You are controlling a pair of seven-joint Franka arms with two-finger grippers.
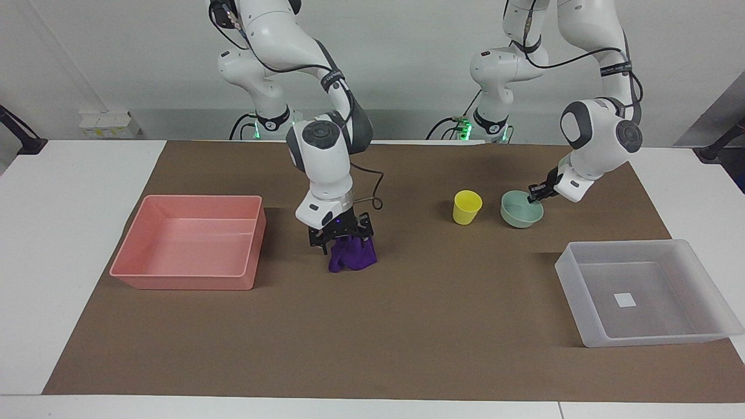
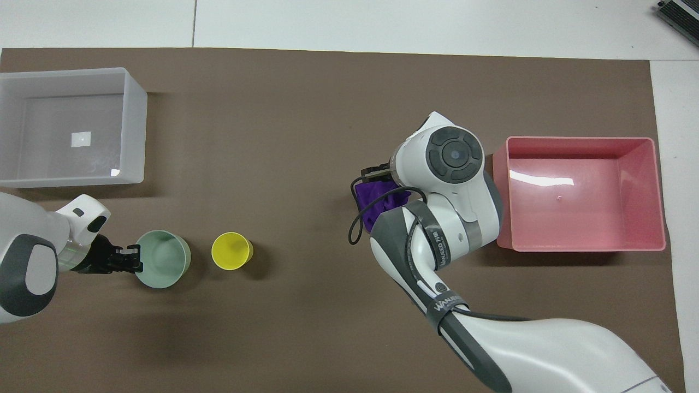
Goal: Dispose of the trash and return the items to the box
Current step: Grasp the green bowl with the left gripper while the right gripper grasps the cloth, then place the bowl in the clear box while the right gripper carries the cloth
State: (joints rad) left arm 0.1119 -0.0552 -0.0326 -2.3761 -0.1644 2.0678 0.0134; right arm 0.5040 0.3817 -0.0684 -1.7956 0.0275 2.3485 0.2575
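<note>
The purple cloth (image 2: 376, 190) is lying bunched in a small heap (image 2: 384, 207). It will stay crumpled together as I carry it to the pink bin.
The purple cloth (image 1: 353, 258) lies mid-mat beside the pink bin. My right gripper (image 1: 344, 242) is down on its top with the fingers open, one on each side of the bunched fabric; in the overhead view most of the cloth (image 2: 375, 201) shows beside the wrist. The mint-green bowl (image 1: 521, 212) stands beside the yellow cup (image 1: 467, 206). My left gripper (image 1: 534, 198) is at the bowl's rim on the side away from the cup, also seen in the overhead view (image 2: 129, 261). The translucent box (image 1: 567, 273) stands empty at the left arm's end.
A pink bin (image 1: 137, 241) stands empty at the right arm's end of the brown mat. The translucent box (image 2: 136, 128) lies farther from the robots than the bowl (image 2: 164, 267) and the cup (image 2: 232, 250).
</note>
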